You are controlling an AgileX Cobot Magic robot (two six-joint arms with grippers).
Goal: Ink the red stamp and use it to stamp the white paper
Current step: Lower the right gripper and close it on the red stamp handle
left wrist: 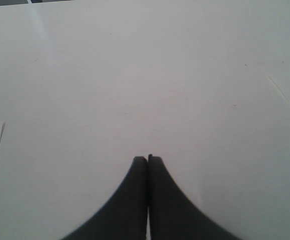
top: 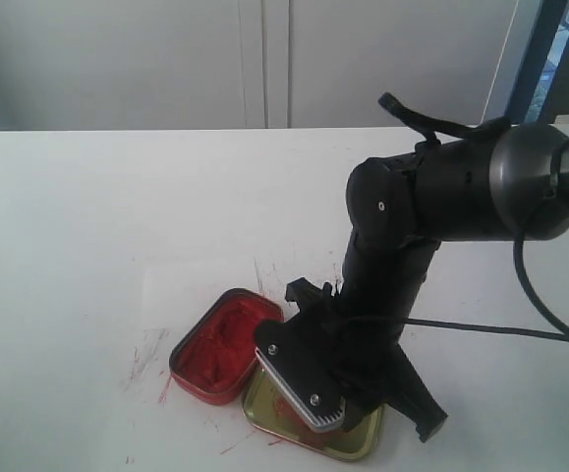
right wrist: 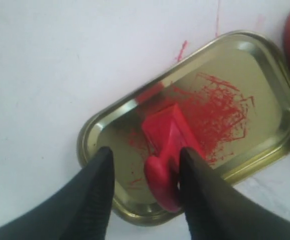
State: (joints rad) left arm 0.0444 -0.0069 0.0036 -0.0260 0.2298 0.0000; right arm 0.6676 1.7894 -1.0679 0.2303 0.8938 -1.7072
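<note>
My gripper will press the red stamp (right wrist: 173, 137) onto paper, and the stamp should leave a broken mark because red smears in the gold tin lid (right wrist: 223, 102) are patchy.
The red stamp (right wrist: 165, 142) lies on its side in the gold tin lid (right wrist: 265, 70), among red smears. My right gripper (right wrist: 146, 152) is open and straddles the stamp's handle end; one finger touches it, the other stands well apart. In the exterior view the right gripper (top: 328, 398) is low over the lid (top: 361, 444) and hides the stamp. The white paper (top: 191, 285) lies under both tins, marked with red scratches. Away from all of these, my left gripper (left wrist: 148, 159) is shut on nothing above bare white surface.
The open red-filled ink tin (top: 221, 344) sits right beside the gold lid, to its left. A black cable (top: 520, 332) hangs in a loop from the right arm to its gripper. A white wall runs along the table's far edge.
</note>
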